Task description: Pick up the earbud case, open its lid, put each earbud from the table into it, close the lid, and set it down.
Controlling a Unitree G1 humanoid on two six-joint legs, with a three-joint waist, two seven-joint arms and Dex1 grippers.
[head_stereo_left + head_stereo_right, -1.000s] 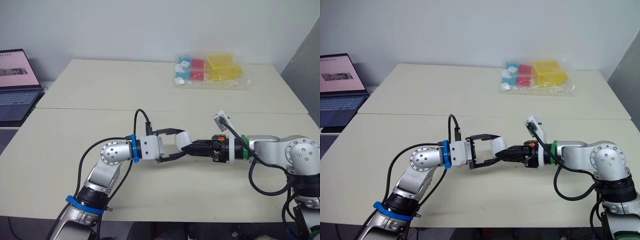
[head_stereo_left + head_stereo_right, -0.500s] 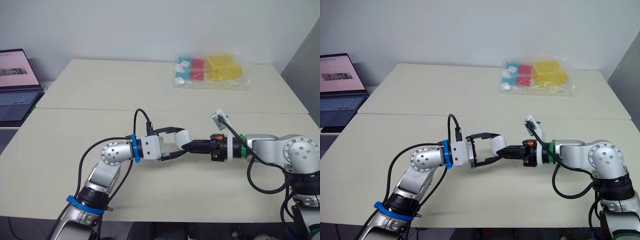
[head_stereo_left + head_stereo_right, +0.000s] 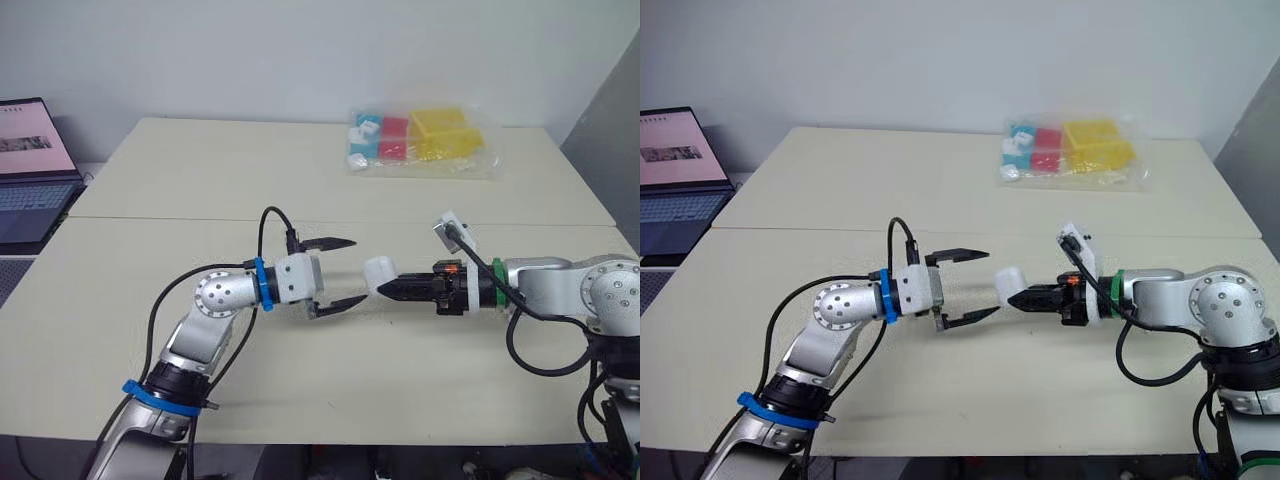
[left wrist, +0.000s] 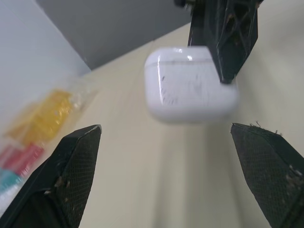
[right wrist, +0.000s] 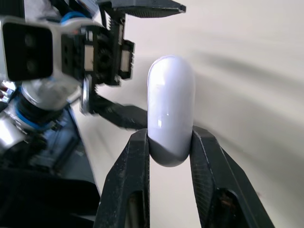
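The lid (image 4: 175, 54) will swing back and stay attached when the robot opens it, because a thin seam (image 4: 172, 62) runs across the white earbud case near one end.
The white earbud case (image 3: 380, 271), lid closed, hangs a little above the table (image 3: 200, 180), held at one end by my right gripper (image 3: 390, 289), which is shut on it. In the right wrist view the case (image 5: 170, 102) stands pinched between the two black fingers (image 5: 134, 183). My left gripper (image 3: 342, 272) is open just left of the case, one finger above and one below its level, not touching it. The left wrist view looks straight at the case (image 4: 189, 83), which floats between the spread fingertips (image 4: 64, 173).
A clear bag of coloured blocks (image 3: 420, 140) lies at the back of the table. An open laptop (image 3: 30, 170) sits off the table's left side. A seam (image 3: 150, 218) runs across the tabletop behind the grippers.
My left gripper has drawn back to the left, off the case, and its fingers have spread wider. My right gripper has carried the case slightly to the right.
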